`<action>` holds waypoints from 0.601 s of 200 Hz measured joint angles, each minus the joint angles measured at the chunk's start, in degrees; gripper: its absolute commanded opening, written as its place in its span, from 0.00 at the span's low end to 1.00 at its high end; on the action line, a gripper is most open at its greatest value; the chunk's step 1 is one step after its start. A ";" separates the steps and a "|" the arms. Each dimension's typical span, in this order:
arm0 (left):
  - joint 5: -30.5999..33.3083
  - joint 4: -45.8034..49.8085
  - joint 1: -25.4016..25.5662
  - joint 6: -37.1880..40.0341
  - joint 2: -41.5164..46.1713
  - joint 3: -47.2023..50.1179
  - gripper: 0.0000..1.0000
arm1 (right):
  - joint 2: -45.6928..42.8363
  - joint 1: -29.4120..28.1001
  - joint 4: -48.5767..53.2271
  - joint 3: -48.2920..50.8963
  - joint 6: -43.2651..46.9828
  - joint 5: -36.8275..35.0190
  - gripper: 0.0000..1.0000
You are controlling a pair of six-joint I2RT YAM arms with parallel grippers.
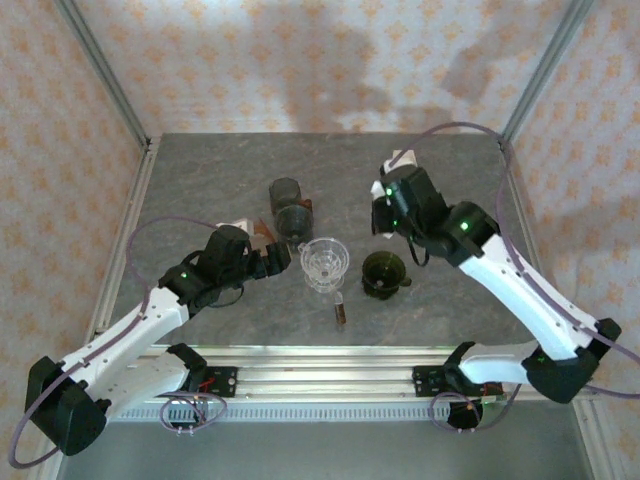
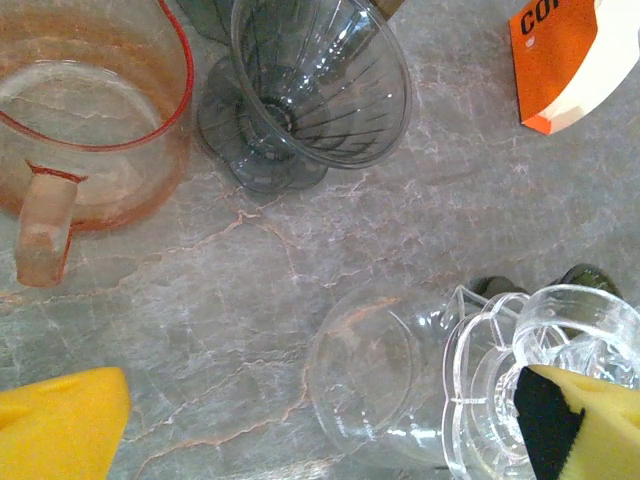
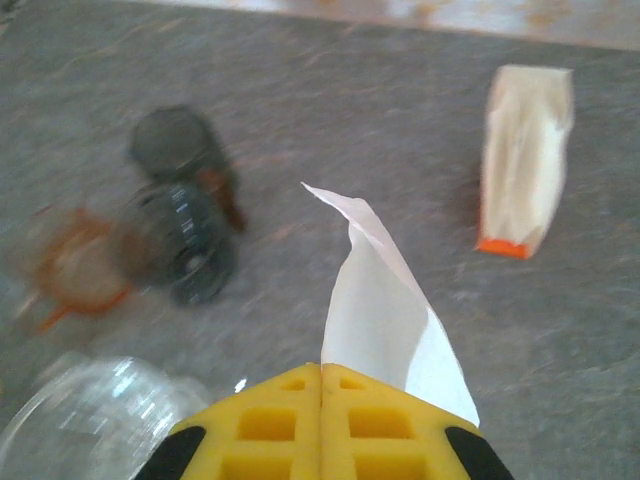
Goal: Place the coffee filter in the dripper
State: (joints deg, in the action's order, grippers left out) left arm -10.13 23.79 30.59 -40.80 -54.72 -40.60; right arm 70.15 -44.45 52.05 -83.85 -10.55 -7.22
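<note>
My right gripper is holding the coffee filter (image 3: 388, 325) so it sticks out free from its fingers, and the clear dripper's opening (image 1: 325, 260) is empty. I should keep carrying until they meet, then let go.
My right gripper (image 3: 320, 368) is shut on a white paper coffee filter (image 3: 385, 300) that sticks out ahead of its yellow pads. In the top view this gripper (image 1: 384, 196) hangs above the table behind a dark green dripper (image 1: 384, 273). A clear glass dripper (image 1: 325, 264) stands at the table's middle, with a smoke-grey dripper (image 1: 294, 218) behind it. My left gripper (image 1: 272, 258) is open just left of the clear dripper (image 2: 470, 385), whose scalloped flange is beside the right fingertip (image 2: 590, 430). The other fingertip (image 2: 60, 425) is far off to the left.
A pink glass server (image 2: 85, 130) sits next to the smoke-grey dripper (image 2: 310, 90). A dark cup (image 1: 285, 190) stands further back. An orange-and-white filter pack (image 3: 522, 160) lies at the back right. A small brown object (image 1: 341, 312) lies in front of the clear dripper.
</note>
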 measured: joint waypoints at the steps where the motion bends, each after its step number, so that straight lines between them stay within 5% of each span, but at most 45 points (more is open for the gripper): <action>1: 0.00 0.02 0.00 0.02 0.02 -0.02 1.00 | -0.20 -0.55 0.28 0.00 -0.17 0.02 0.00; 58: -0.79 0.85 0.00 0.81 0.59 -1.64 1.00 | 0.85 -13.27 11.32 -4.61 -7.06 4.15 0.00; 120: -3.30 0.81 0.00 0.96 -0.09 -1.75 1.00 | 11.76 -14.40 19.10 -14.14 -10.95 7.63 0.00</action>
State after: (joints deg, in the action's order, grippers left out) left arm -13.43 24.60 30.59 -39.83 -54.81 -42.35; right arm 81.91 -58.85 71.16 -98.00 -21.50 0.40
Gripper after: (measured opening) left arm 0.990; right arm 0.046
